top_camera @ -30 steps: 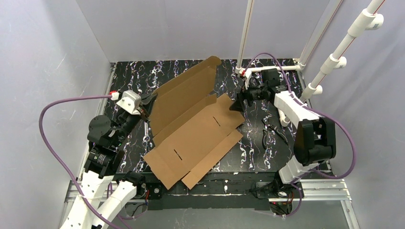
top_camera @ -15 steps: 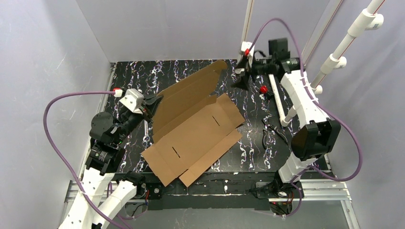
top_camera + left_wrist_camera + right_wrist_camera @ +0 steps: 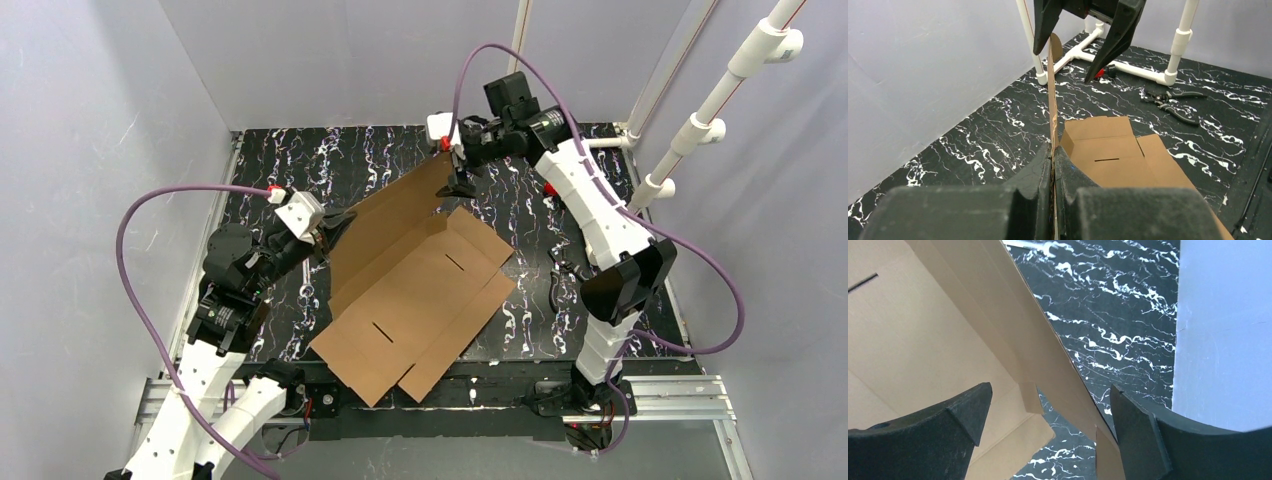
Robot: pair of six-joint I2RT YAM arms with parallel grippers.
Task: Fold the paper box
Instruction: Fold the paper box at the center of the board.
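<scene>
The flap's near end (image 3: 342, 258) is pinched in my left gripper at a low slant, so my right gripper should hold the flap's far end (image 3: 434, 172) while my left gripper takes hold again from above.
The paper box (image 3: 420, 290) is a flat brown cardboard sheet lying in the middle of the black mat, with its long back flap (image 3: 385, 225) lifted upright. My left gripper (image 3: 330, 228) is shut on that flap's left end; in the left wrist view the gripper (image 3: 1053, 150) pinches the thin cardboard edge (image 3: 1052, 100). My right gripper (image 3: 455, 175) hangs open over the flap's far rounded end, one finger on each side. In the right wrist view that gripper (image 3: 1049, 387) straddles the slanting flap (image 3: 1013, 315) without pressing it.
Black pliers (image 3: 560, 275) lie on the mat right of the box. A white pipe frame (image 3: 600, 145) stands at the back right, with a small red item (image 3: 551, 188) beside it. Grey walls close in the left and back sides.
My right arm has swung left from the back right corner to the raised flap's far end, jaws wide. The left gripper and the box have shifted slightly to the right.
</scene>
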